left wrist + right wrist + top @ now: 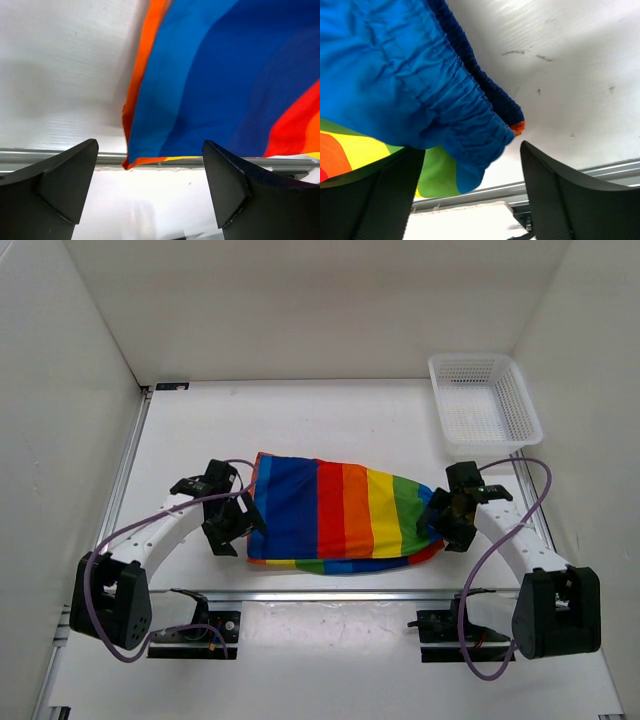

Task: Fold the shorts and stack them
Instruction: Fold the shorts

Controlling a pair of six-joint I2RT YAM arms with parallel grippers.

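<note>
The lower layer (345, 566) reaches out past the top layer at the front, so I should hold the waistband corner (491, 142) with my right gripper while my left gripper straightens the hem.
The rainbow-striped shorts (340, 512) lie flat on the white table near its front edge, blue stripes at the left, green at the right. My left gripper (232, 521) is at their left edge, open and empty; the left wrist view shows the orange-hemmed blue corner (150, 125) between and beyond the fingers (227, 185). My right gripper (450, 520) is at their right end, open; the right wrist view shows the gathered blue waistband (455, 110) and green cloth (437, 177) hanging between the fingers (555, 195), not pinched.
A white plastic mesh basket (484, 398) stands at the back right. A metal rail (330, 593) runs along the table's front edge just below the shorts. White walls enclose the table on three sides.
</note>
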